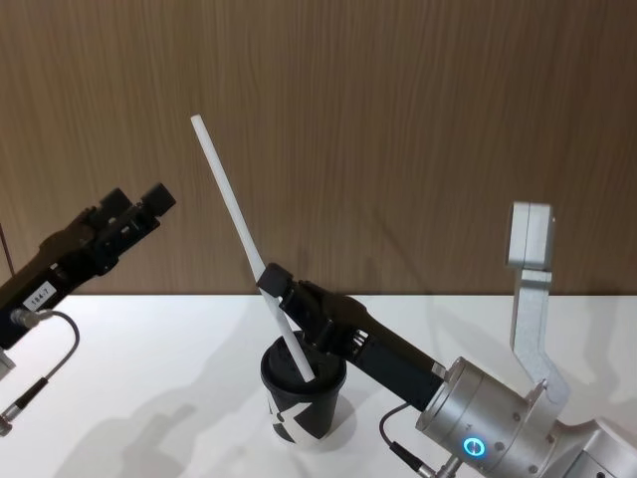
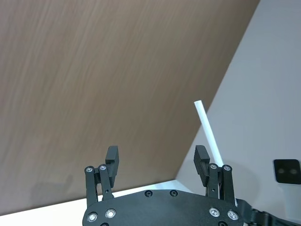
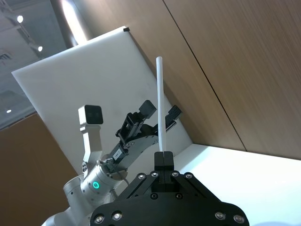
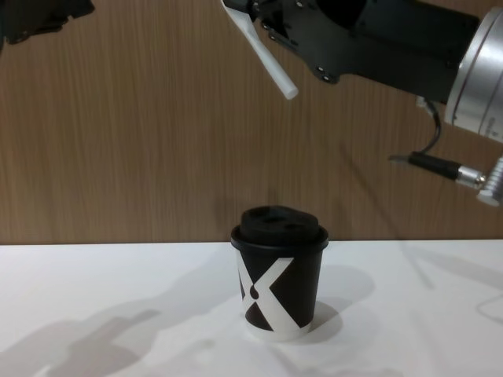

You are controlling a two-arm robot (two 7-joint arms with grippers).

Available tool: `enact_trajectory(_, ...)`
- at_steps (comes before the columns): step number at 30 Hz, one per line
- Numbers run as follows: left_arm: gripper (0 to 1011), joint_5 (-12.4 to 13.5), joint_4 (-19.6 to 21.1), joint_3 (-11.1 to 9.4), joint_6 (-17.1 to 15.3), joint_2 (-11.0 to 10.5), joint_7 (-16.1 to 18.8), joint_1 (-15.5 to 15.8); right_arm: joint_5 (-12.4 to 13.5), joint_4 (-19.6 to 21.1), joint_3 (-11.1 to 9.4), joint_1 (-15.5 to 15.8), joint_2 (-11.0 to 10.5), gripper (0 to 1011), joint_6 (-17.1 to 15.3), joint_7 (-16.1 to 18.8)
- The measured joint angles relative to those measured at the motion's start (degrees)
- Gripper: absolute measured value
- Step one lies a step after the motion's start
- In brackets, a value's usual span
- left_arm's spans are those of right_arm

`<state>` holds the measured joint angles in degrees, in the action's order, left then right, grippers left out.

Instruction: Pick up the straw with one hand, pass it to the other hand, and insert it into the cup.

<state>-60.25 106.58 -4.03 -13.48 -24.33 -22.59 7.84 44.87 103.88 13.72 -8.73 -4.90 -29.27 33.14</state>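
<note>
The white straw [image 1: 228,199] is much longer than the cup [image 1: 304,390] is tall. The straw's top should stick out and tip to the side when I push the straw in.
The black cup [image 4: 279,290] with a white X and a domed black lid [image 4: 279,224] stands upright on the white table [image 4: 110,298]. My right gripper [image 1: 271,282] is shut on the white straw [image 1: 234,214] near its lower third. The straw tilts, its top leaning up and to the left. From the side, the straw's lower end [image 4: 288,90] hangs well above the lid, apart from it. In the head view that end overlaps the cup [image 1: 299,403]. The straw [image 3: 160,103] rises from the closed fingers [image 3: 163,160]. My left gripper [image 1: 139,204] is open and empty, raised at the left.
A wood-panel wall stands behind the table. The left arm's cable [image 1: 50,368] hangs over the table's left edge. A silver bracket [image 1: 532,289] rises from the right arm at the right. Bare white tabletop [image 1: 149,339] lies left of the cup.
</note>
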Motion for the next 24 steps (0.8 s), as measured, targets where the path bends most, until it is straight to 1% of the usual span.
enact_trajectory(9,1003,-3.3,-0.8,-0.3,-0.9,0.2,-2.6,0.1,0.0,0.0,0.0,0.0,0.0,0,0.0,0.0)
enact_trajectory(15,1003,-5.3,-1.7,-1.3,-1.3,0.8,-4.5,0.8,0.0,0.0,0.0,0.0,0.0,0,0.0,0.0)
enact_trajectory(24,1003,-7.2,-2.9,-2.8,-1.6,1.8,-6.2,2.2,0.0,0.0,0.0,0.0,0.0,0,0.0,0.0)
